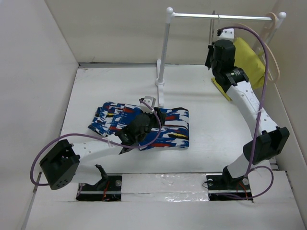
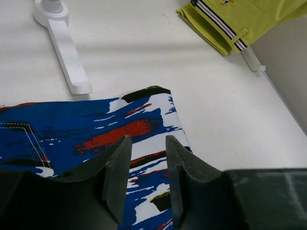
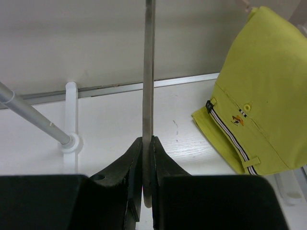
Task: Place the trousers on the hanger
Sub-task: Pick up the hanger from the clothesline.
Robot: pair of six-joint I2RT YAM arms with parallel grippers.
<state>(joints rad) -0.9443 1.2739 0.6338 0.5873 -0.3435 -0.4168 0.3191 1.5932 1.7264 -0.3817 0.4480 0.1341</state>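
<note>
I should take the hanger with my left gripper before my right gripper reaches for the trousers' edge (image 1: 187,127), because my right gripper has the hanger up at the rail (image 1: 212,29).
The trousers (image 1: 172,129), in a blue-and-white print with red and black streaks, lie folded flat on the white table; they also show in the left wrist view (image 2: 96,129). My left gripper (image 1: 156,120) hovers over their right part, jaws open and empty (image 2: 147,143). The hanger (image 1: 213,28) is a thick grey one with a metal hook, hanging from the rail at the back right. My right gripper (image 1: 211,53) is shut on the hanger, which runs straight up from between the jaws (image 3: 147,141) in the right wrist view (image 3: 149,72). The hanger's triangle is hard to make out.
A white-posted rail (image 1: 220,17) stands at the back, its foot (image 2: 67,52) just beyond the trousers. A yellow garment (image 1: 249,60) hangs at the rail's right end on a pale beige hanger (image 1: 274,45). White walls close in left, back and right.
</note>
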